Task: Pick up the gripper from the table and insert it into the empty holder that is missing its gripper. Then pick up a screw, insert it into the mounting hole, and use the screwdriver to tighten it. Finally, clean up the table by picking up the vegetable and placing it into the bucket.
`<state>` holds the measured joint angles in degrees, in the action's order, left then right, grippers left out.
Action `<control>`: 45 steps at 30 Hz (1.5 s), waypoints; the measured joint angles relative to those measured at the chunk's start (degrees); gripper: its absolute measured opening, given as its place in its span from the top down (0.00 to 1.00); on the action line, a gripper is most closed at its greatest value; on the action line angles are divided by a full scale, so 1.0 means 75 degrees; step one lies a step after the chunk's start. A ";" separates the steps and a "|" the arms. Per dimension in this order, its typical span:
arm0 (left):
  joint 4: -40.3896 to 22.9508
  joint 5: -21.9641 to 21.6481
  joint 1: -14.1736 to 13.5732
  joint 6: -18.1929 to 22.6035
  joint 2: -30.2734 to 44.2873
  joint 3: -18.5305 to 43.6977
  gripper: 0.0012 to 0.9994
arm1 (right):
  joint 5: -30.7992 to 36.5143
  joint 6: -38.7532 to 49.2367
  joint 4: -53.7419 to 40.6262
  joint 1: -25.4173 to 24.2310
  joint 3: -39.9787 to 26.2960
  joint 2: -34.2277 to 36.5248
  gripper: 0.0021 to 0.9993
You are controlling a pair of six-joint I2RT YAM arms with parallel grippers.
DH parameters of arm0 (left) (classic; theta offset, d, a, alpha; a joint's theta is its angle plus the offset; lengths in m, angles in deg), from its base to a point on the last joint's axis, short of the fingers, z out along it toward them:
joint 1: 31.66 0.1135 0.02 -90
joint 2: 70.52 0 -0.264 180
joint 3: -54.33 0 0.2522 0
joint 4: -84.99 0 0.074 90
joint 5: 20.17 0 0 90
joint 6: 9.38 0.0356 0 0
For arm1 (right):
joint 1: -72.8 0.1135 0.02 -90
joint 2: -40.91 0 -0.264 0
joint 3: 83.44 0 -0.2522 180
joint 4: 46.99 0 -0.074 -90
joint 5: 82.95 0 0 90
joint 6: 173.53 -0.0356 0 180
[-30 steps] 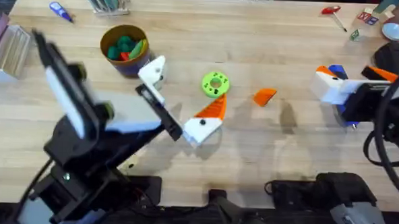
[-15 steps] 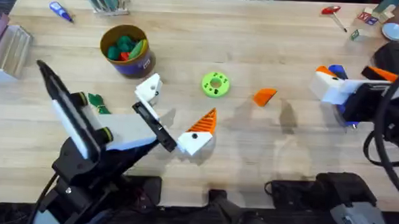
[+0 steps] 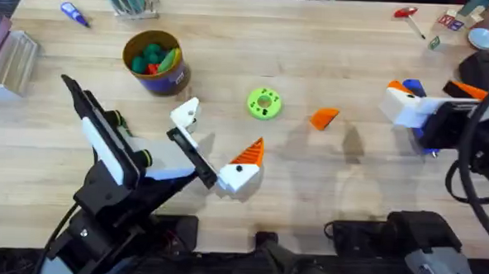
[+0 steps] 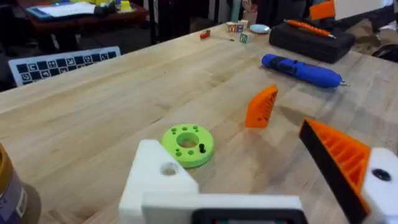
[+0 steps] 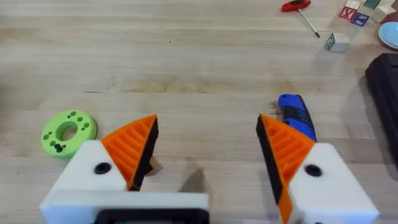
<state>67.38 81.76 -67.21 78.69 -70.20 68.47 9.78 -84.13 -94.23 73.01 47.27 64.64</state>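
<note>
The other white block [image 3: 238, 177] has its orange tip fastened with a black screw, so I expect the small orange fingertip [image 3: 324, 118] to need a screw too once I push it into the empty holder.
The small orange gripper [image 3: 324, 117] [image 4: 261, 106] lies loose on the table, right of the green disc [image 3: 264, 103]. My left gripper [image 3: 217, 137] [image 4: 242, 163] stands open just short of the disc. One of its white blocks is the bare holder [image 3: 185, 115] [image 4: 158, 180]; the other carries an orange tip. My right gripper [image 3: 435, 94] [image 5: 208, 140] is open at the right, over the blue screwdriver [image 3: 414, 85] [image 5: 295, 115] [image 4: 301, 70]. A black screw [image 4: 201, 147] sits on the disc. A green vegetable [image 3: 119, 120] peeks out beside my left arm. The bucket [image 3: 154, 61] holds other vegetables.
A red-handled tool [image 3: 407, 13] [image 5: 297, 6] and small blocks [image 3: 448, 24] lie at the far right. A black case [image 4: 311, 38] sits behind the screwdriver. A small blue pen [image 3: 72, 14] and a rack [image 3: 131, 0] are at the far left.
My left arm has swung to the right and its gripper has drawn back from the green disc toward the near edge. The green vegetable came into sight beside it. The right arm is still.
</note>
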 joint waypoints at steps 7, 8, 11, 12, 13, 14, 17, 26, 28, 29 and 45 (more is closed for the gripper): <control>0.0000 0.0000 0.0000 0.0000 -0.0003 0.0001 0.01 | 0.0002 0.0000 0.0000 0.0000 0.0000 -0.0003 0.03; 0.0000 0.0000 0.0000 0.0000 -0.0003 -0.0002 0.01 | 0.0000 0.0000 0.0000 0.0000 0.0000 -0.0002 0.03; 0.0000 0.0000 0.0000 0.0000 -0.0001 -0.0002 0.01 | 0.0002 0.0000 0.0000 0.0000 0.0000 -0.0001 0.04; 0.0000 -0.0001 0.0000 0.0000 0.0000 0.0001 0.01 | 0.0002 0.0000 0.0000 0.0000 0.0000 -0.0001 0.04; 0.0000 0.0000 0.0000 0.0000 -0.0003 0.0001 0.01 | 0.0002 0.0000 0.0000 0.0000 0.0000 0.0000 0.03; 0.0000 0.0000 0.0000 0.0000 -0.0002 -0.0002 0.01 | 0.0000 0.0000 0.0000 0.0000 0.0000 -0.0003 0.04; 0.0000 0.0000 0.0000 0.0000 0.0000 0.0001 0.01 | -0.0001 0.0000 0.0000 0.0000 0.0000 0.0000 0.03; -0.0011 -0.0201 0.0000 0.0032 -0.0002 -0.0002 0.01 | -0.0001 0.0000 -0.0006 0.0000 0.0000 0.0000 0.04; -0.0012 -0.0220 0.0000 0.0032 0.0000 0.0001 0.01 | 0.0002 0.0000 -0.0003 0.0000 0.0000 0.0000 0.04; -0.0014 -0.0224 0.0000 0.0032 -0.0002 0.0000 0.01 | 0.0002 0.0000 -0.0003 0.0000 0.0000 0.0000 0.04; -0.0026 -0.0276 0.0000 0.0032 -0.0001 0.0001 0.01 | -0.1379 -0.0248 -0.0554 0.0326 -0.0284 0.2021 0.03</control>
<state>67.18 79.69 -67.21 78.93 -70.21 68.48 -0.56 -86.00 -98.38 75.46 45.14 79.80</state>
